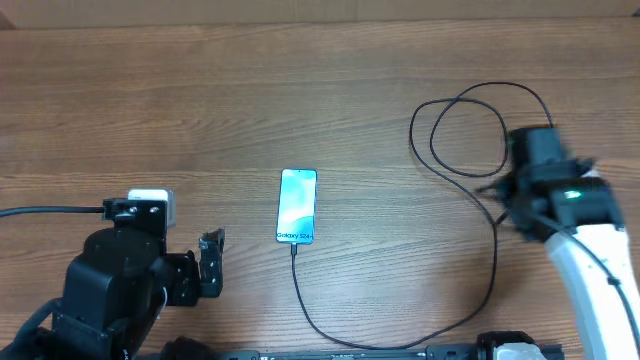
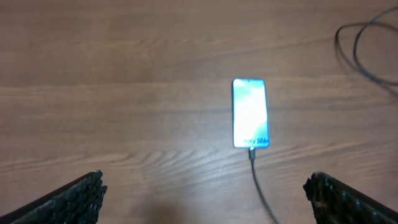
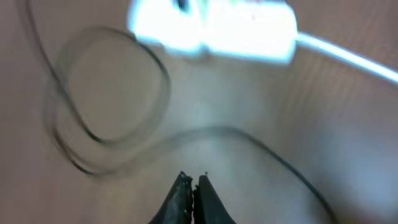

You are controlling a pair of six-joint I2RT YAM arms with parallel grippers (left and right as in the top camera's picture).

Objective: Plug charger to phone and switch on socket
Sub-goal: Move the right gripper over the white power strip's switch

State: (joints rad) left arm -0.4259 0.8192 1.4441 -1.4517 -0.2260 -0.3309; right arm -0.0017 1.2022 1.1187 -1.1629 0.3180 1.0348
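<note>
I should swing my shut right gripper across to the socket's opposite edge (image 3: 242,5) and press the switch, because the gripper is now above the cable loops (image 3: 93,152), on the charger's side of the socket.
The phone (image 1: 297,206) lies flat mid-table with its blue screen lit; it also shows in the left wrist view (image 2: 250,113). The charger cable (image 1: 330,335) meets the phone's near edge, runs right along the front and rises to loops (image 1: 470,130). My left gripper (image 1: 211,263) is open and empty, left of the phone, jaws wide apart (image 2: 205,186). My right gripper (image 3: 194,179) is shut and empty, above the cable loops (image 3: 106,99), short of the blurred white socket (image 3: 211,28). In the overhead view the right arm (image 1: 545,185) hides the socket.
The socket's thick white cord (image 3: 348,56) leads off toward the front. The table's far edge (image 1: 320,15) runs along the top. A black cable (image 1: 50,211) trails left from the left arm.
</note>
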